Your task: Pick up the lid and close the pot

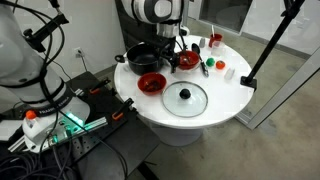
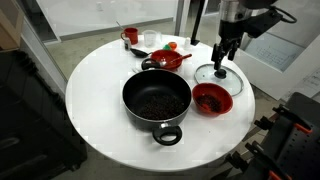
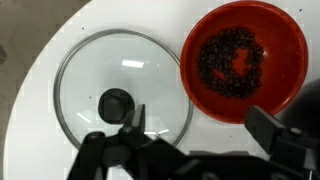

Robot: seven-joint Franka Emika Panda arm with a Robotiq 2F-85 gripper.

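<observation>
The robot's open gripper is above the lid's rim point(image 1: 165, 92) next to the red bowl, so it should move over to the black knob point(image 1: 185, 93) and center on it before going down.
The clear glass lid point(image 3: 85, 70) with a black centre knob point(image 3: 117, 103) lies flat on the white round table; it shows in both exterior views point(image 1: 185, 98) point(image 2: 218, 76). The wide black pot point(image 2: 157, 100) stands open with dark contents, also seen near the arm's base point(image 1: 143, 55). My gripper point(image 3: 200, 125) is open and empty, hovering above the lid's edge, between the knob and a red bowl. It hangs well above the table in both exterior views point(image 2: 222, 55) point(image 1: 172, 45).
A red bowl of dark beans point(image 3: 243, 60) sits right beside the lid point(image 2: 210, 99). Another red bowl point(image 2: 168, 60), a red mug point(image 2: 130, 36), a white cup and small red and green items stand at the table's back. A black stand leg point(image 1: 262, 55) rests on the table edge.
</observation>
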